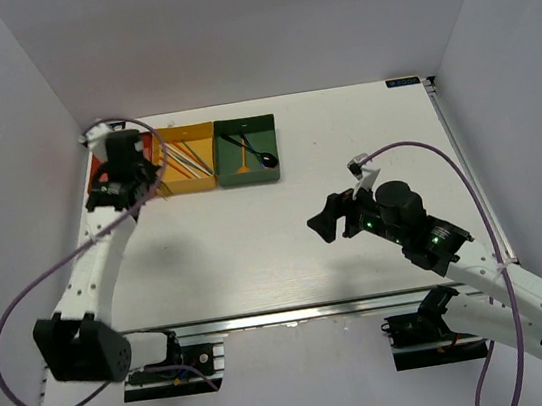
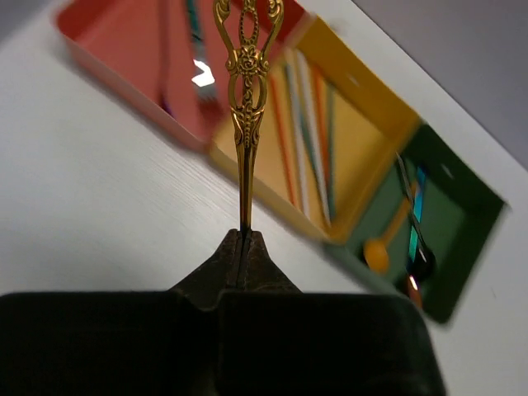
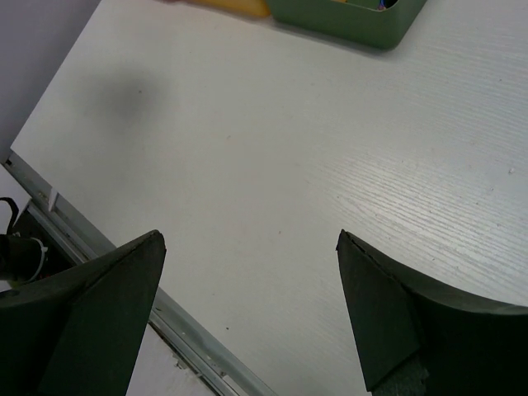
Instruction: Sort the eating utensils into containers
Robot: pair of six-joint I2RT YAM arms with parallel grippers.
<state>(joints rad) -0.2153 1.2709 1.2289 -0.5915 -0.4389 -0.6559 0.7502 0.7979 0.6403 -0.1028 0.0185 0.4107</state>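
Note:
The gold utensil's ornate handle (image 2: pixel 248 87) reaches toward the red tray. My left gripper should keep going over that tray and let go by the silver fork (image 2: pixel 203 76).
My left gripper (image 2: pixel 245 237) is shut on the thin end of an ornate gold utensil (image 2: pixel 247 82), which hangs over the wall between the red-orange tray (image 2: pixel 124 49) and the yellow tray (image 2: pixel 363 140). From above, the left gripper (image 1: pixel 139 181) hovers at the red tray (image 1: pixel 97 172), hiding most of it. The red tray holds a silver fork (image 2: pixel 202 74). Several chopsticks (image 2: pixel 305 140) lie in the yellow tray (image 1: pixel 189 159). The green tray (image 1: pixel 249 151) holds a gold spoon (image 2: pixel 378 254) and a black spoon (image 1: pixel 267 160). My right gripper (image 1: pixel 326 223) stands open and empty over bare table.
The three trays sit in a row at the table's far left. The right wrist view shows the right gripper (image 3: pixel 252 247) above the white tabletop (image 3: pixel 272 140), with the table's metal edge rail (image 3: pixel 124 264) close by and the green tray (image 3: pixel 346 21) farther off.

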